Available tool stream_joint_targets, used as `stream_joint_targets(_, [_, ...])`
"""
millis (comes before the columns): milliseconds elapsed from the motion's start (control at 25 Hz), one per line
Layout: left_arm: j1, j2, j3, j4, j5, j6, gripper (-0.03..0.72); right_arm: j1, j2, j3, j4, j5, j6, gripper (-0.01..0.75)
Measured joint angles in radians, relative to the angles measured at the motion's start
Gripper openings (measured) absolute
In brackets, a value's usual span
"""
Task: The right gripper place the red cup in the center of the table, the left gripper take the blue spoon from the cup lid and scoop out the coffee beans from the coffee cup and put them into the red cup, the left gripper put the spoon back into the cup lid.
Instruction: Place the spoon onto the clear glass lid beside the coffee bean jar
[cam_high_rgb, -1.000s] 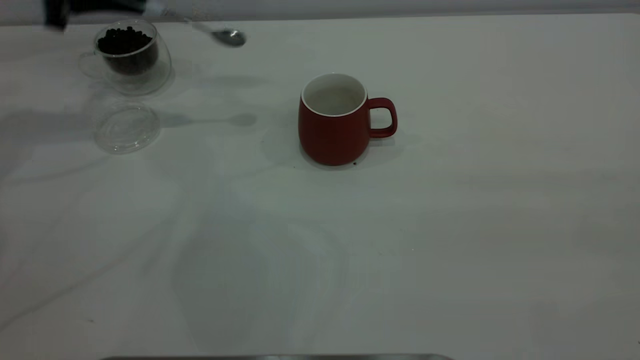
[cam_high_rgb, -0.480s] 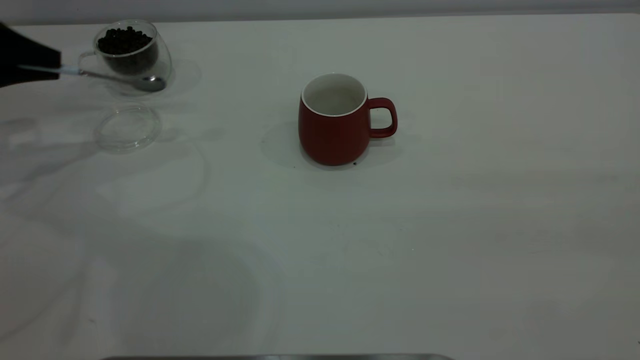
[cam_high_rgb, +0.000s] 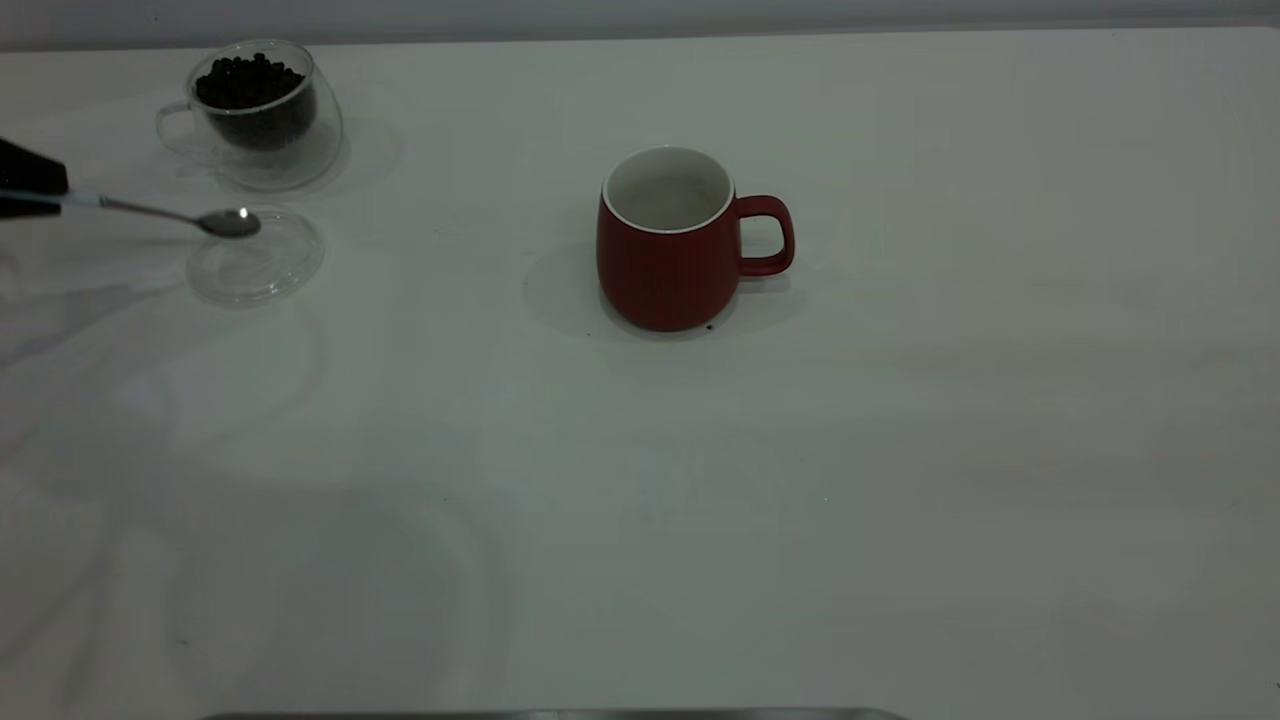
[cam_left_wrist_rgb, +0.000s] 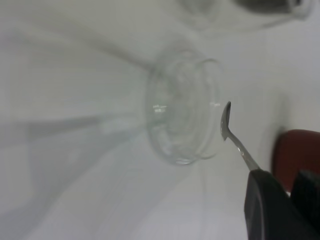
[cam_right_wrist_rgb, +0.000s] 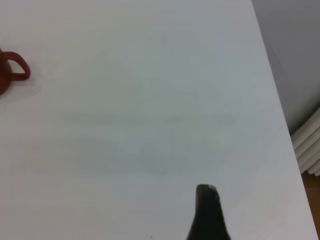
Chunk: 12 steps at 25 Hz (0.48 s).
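Observation:
The blue spoon's empty bowl (cam_high_rgb: 229, 223) is above the clear cup lid (cam_high_rgb: 257, 259), so my left gripper should continue to move the spoon down until its bowl rests inside, and then let go.
My left gripper (cam_high_rgb: 45, 190) is at the far left edge and is shut on the pale handle of the silver spoon (cam_high_rgb: 170, 213). The spoon's shiny bowl hangs over the left part of the clear cup lid (cam_high_rgb: 275, 262); I cannot tell whether they touch. The spoon's bowl looks empty. In the left wrist view the gripper (cam_left_wrist_rgb: 285, 192) holds the spoon (cam_left_wrist_rgb: 232, 135) beside the lid (cam_left_wrist_rgb: 182, 107). The glass coffee cup (cam_high_rgb: 255, 120) with coffee beans (cam_high_rgb: 245, 80) stands behind the lid. The red cup (cam_high_rgb: 665, 240) stands upright at the table's center, handle to the right. My right gripper (cam_right_wrist_rgb: 207, 215) shows only in its wrist view.
The white table (cam_high_rgb: 800, 500) stretches wide around the red cup. A tiny dark speck (cam_high_rgb: 710, 326) lies at the red cup's base. In the right wrist view the table's edge (cam_right_wrist_rgb: 280, 110) runs close by, with the red cup's handle (cam_right_wrist_rgb: 17, 70) far off.
My left gripper has carried the spoon from behind and right of the coffee cup, leftward and toward the front, and its bowl is now over the cup lid. The red cup has not moved.

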Motion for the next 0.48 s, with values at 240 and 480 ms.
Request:
stream_joint_targets(240, [0.0, 0.06, 0.0, -0.054, -0.012, 0.037, 0.118, 0.0, 0.0, 0.0, 0.0, 0.0, 0.0, 0.59])
stream_joint_targets(480, [0.0, 0.111, 0.0, -0.149, -0.003, 0.093, 0.118, 0.0, 0.0, 0.0, 0.0, 0.0, 0.0, 0.59])
